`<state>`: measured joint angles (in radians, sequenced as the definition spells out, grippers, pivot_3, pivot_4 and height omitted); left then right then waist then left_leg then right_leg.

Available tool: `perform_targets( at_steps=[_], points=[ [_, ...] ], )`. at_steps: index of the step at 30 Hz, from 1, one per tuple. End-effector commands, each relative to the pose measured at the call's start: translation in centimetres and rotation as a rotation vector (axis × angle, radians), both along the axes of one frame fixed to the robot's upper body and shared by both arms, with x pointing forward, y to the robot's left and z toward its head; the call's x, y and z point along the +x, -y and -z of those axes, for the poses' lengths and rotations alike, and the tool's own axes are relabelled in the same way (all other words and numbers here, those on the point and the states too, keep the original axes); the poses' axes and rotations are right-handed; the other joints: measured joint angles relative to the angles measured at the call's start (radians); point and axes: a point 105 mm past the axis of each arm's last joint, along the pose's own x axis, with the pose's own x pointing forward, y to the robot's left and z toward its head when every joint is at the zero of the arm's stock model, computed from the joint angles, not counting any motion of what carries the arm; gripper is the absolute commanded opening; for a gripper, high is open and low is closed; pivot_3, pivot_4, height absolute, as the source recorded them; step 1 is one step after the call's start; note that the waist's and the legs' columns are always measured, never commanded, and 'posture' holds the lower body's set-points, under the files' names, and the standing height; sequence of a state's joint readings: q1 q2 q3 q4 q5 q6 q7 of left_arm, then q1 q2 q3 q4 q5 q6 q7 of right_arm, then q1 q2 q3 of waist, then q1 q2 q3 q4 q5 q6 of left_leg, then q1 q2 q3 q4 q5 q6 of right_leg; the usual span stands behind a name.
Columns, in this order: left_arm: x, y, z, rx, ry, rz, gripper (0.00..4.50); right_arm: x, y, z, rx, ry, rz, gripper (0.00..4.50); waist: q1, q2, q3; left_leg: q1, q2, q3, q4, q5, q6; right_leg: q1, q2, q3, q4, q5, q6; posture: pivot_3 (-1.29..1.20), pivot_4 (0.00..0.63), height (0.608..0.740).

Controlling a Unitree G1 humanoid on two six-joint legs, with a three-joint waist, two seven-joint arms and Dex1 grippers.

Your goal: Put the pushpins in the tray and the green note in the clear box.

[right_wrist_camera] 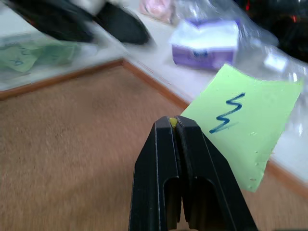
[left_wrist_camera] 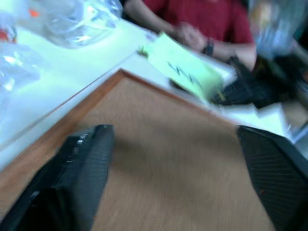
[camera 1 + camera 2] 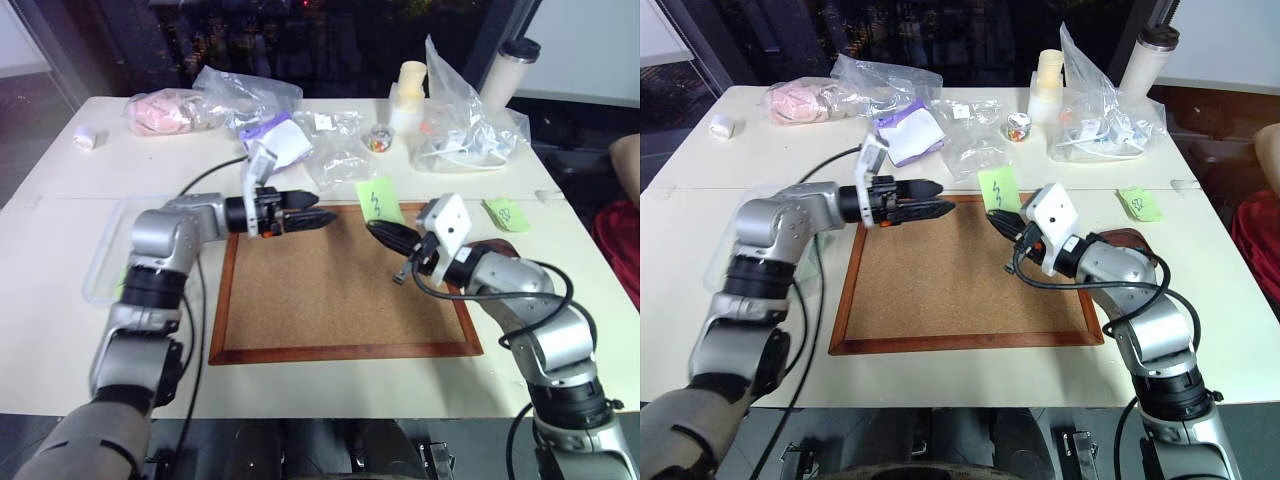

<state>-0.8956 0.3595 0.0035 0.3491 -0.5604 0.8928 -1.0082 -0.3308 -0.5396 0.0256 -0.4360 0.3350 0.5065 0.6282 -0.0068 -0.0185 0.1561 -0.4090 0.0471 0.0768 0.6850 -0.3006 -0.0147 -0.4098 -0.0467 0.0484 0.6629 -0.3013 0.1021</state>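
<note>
My left gripper will carry the green note [image 3: 379, 199], which should stick out stiffly instead of drooping, because it stands up flat from one corner [image 3: 371, 223].
The green note [image 3: 380, 200], with a dark zigzag at its centre, stands tilted up over the far edge of the corkboard [image 3: 330, 300]. One corner meets the tips of my right gripper [image 3: 372, 227]. That gripper is shut on a tiny yellow pushpin [image 1: 172, 122], and the note hangs at it. My left gripper [image 3: 322, 209] hovers level over the board's far left corner, pointing toward the note, open and holding nothing. The dark-brown tray [image 3: 500, 247] lies behind my right arm, partly hidden. The clear box [image 3: 100, 270] sits left of the board with green notes inside.
Another green note [image 3: 505, 213] lies at the far right. Crumpled clear bags [image 3: 340, 150], a purple-and-white packet [image 3: 285, 135], a small jar [image 3: 378, 140], a cream bottle [image 3: 410, 95] and a cup [image 3: 508, 70] crowd the table's far side. A person's arm [image 3: 625, 160] is at the right edge.
</note>
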Motion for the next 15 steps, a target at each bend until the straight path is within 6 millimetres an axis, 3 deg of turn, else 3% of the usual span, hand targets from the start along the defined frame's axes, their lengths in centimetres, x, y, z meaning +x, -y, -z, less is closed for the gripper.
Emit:
perform_targets(
  at_steps=[1, 12, 15],
  points=[
    [0.9, 0.8, -1.4, -0.169, -0.151, 0.002, 4.46, -0.3, -0.2, -1.2, 0.003, 0.056, -0.013, 0.00, -0.004, 0.000, 0.000, 0.000, 0.000, 0.000, -0.001, 0.000, 0.000, 0.000, 0.000, 0.000, -0.001, 0.000, 0.000, 0.00, 0.150, 0.734],
    [0.9, 5.2, -1.8, -0.335, -0.261, 0.099, 4.46, -0.7, -1.3, -1.7, 0.007, 0.083, -0.032, 0.00, -0.004, 0.000, 0.000, 0.000, 0.000, 0.000, -0.001, 0.001, -0.001, -0.002, 0.001, 0.001, 0.001, 0.000, 0.000, 0.00, 0.150, 0.734],
    [1.0, 5.9, -1.7, -0.334, -0.264, 0.101, 3.71, -0.7, -1.3, -1.8, 0.008, 0.085, -0.033, 0.00, -0.005, 0.000, 0.000, -0.001, 0.000, 0.000, -0.001, 0.001, -0.001, -0.002, 0.000, 0.001, 0.000, 0.000, 0.000, 0.00, 0.150, 0.734]
  ],
)
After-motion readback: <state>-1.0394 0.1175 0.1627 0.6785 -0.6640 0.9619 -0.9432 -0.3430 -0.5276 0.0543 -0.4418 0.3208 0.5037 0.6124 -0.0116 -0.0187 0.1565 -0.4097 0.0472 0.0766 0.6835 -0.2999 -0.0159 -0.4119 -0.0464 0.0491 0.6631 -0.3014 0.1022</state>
